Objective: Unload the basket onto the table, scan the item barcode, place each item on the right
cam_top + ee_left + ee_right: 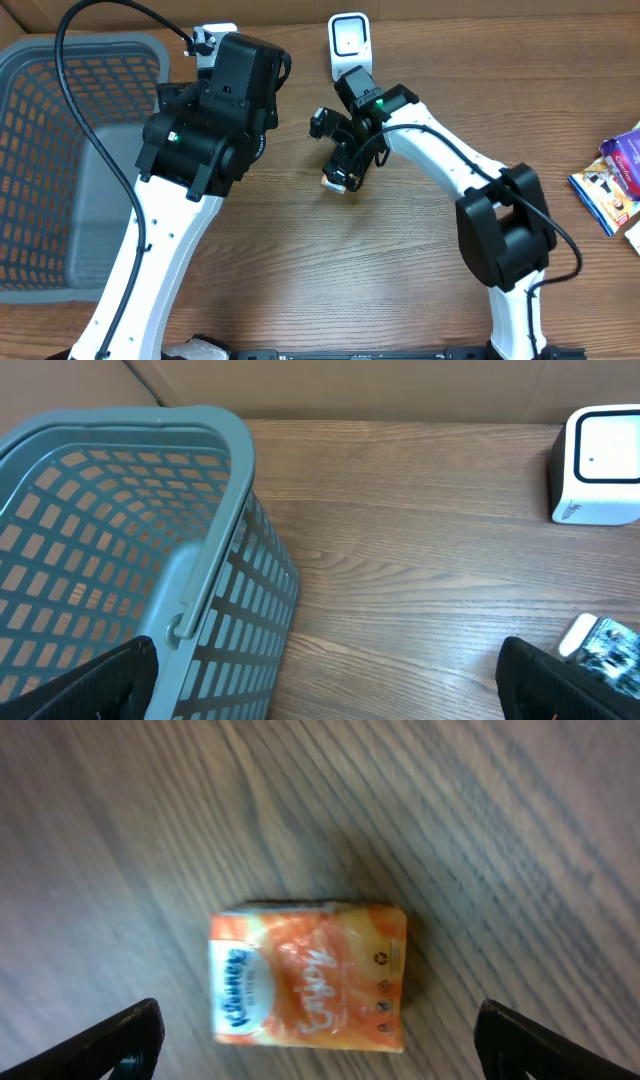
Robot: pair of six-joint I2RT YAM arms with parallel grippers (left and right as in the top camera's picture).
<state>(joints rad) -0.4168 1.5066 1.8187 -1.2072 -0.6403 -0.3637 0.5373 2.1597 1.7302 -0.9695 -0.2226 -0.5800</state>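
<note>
Next, my right gripper takes the pack's ends (391,982), lifts the pack and turns it before scanning, because the orange Kleenex tissue pack lies printed side (306,982) up and its barcode is hidden.
An orange Kleenex tissue pack (308,975) lies flat on the wooden table, printed face up, and no barcode shows on it. My right gripper (320,1045) hangs open just above it, a finger on each side of the pack and clear of it. In the overhead view the pack (333,181) peeks out below that gripper (342,160). The white scanner (349,40) stands at the table's far edge, behind the right gripper. My left gripper (325,690) is open and empty over the table, between the basket and the scanner (598,465).
A grey plastic basket (90,45) fills the left side, its rim (235,490) close to my left fingers. Several snack packets (612,185) lie at the table's right edge. The left arm's body covers the table's left centre in the overhead view.
</note>
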